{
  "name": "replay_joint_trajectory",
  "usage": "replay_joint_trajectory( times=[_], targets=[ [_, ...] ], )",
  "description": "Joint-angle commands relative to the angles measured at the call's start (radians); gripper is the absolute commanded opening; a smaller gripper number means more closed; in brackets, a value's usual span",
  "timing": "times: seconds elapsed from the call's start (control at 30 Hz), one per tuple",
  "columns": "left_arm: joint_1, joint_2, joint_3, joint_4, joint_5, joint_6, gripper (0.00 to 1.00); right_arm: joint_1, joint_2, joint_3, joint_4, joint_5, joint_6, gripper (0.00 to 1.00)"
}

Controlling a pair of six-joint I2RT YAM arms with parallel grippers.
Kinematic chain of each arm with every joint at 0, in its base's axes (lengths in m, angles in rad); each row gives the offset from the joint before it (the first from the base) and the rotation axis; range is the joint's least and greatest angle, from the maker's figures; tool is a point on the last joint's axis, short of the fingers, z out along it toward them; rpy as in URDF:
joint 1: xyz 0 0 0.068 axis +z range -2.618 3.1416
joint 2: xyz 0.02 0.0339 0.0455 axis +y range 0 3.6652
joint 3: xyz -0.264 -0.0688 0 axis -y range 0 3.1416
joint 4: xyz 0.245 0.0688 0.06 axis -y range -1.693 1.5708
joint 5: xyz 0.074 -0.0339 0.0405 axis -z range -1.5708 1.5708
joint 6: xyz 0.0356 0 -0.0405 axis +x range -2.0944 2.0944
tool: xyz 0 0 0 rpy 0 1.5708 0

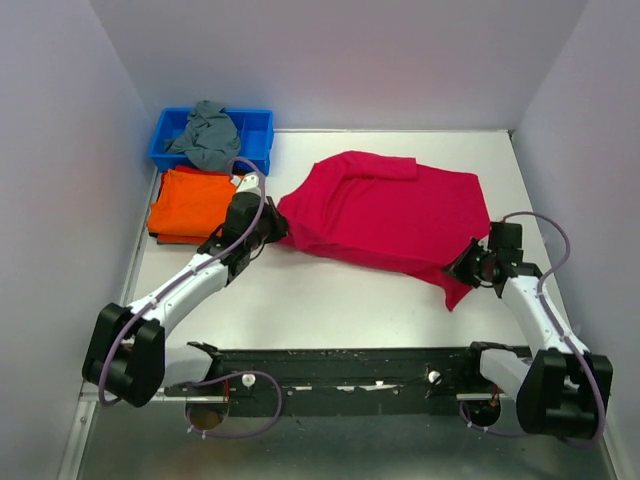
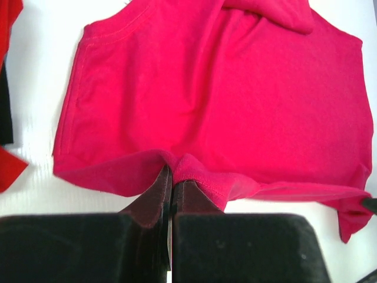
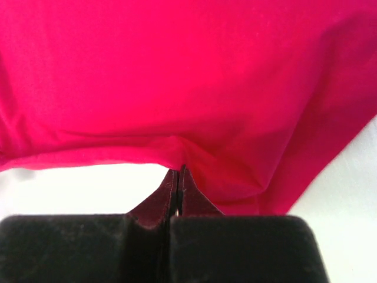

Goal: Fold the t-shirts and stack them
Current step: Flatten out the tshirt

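Note:
The crimson t-shirt's near corner [image 1: 456, 293] is bunched up under my right gripper. Next, I pull the t-shirt's near edge out flat before my left gripper opens the t-shirt's folded far edge [image 1: 383, 166].
A crimson t-shirt [image 1: 385, 210] lies partly folded across the middle and right of the table. My left gripper [image 1: 272, 228] is shut on its left edge; the left wrist view shows the hem [image 2: 194, 171] pinched between the jaws [image 2: 171, 171]. My right gripper [image 1: 466, 265] is shut on the shirt's near right edge; in the right wrist view the cloth [image 3: 188, 88] bunches at the closed tips [image 3: 178, 172]. A folded orange t-shirt [image 1: 192, 203] lies on a stack at the left. A grey t-shirt [image 1: 207, 135] sits crumpled in the blue bin [image 1: 257, 125].
The blue bin stands at the back left corner, behind the orange stack. White walls close in the table on the left, back and right. The black base rail [image 1: 350, 370] runs along the near edge.

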Motion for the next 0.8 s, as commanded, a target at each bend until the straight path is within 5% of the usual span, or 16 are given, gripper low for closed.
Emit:
replay_joint_trajectory(
  times=[0.0, 0.17, 0.27, 0.43, 0.57, 0.77],
  targets=[
    [-0.002, 0.093, 0.103, 0.049, 0.009, 0.009, 0.00, 0.017, 0.135, 0.046, 0.073, -0.087, -0.032, 0.03],
    [0.001, 0.140, 0.167, 0.000, -0.048, 0.023, 0.00, 0.113, 0.192, 0.028, 0.091, -0.098, -0.059, 0.15],
    [0.017, 0.152, 0.186, -0.017, -0.076, 0.024, 0.00, 0.113, 0.186, 0.028, 0.052, -0.078, -0.070, 0.36],
    [0.049, 0.149, 0.164, -0.011, -0.079, 0.008, 0.00, 0.113, 0.030, -0.003, -0.057, 0.086, 0.014, 0.57],
    [0.061, 0.135, 0.135, 0.012, -0.050, 0.000, 0.00, 0.113, -0.099, -0.035, -0.169, 0.286, 0.178, 0.50],
    [0.061, 0.118, 0.063, 0.092, -0.004, -0.018, 0.00, 0.113, -0.089, -0.085, -0.199, 0.318, 0.320, 0.01]
  ],
)
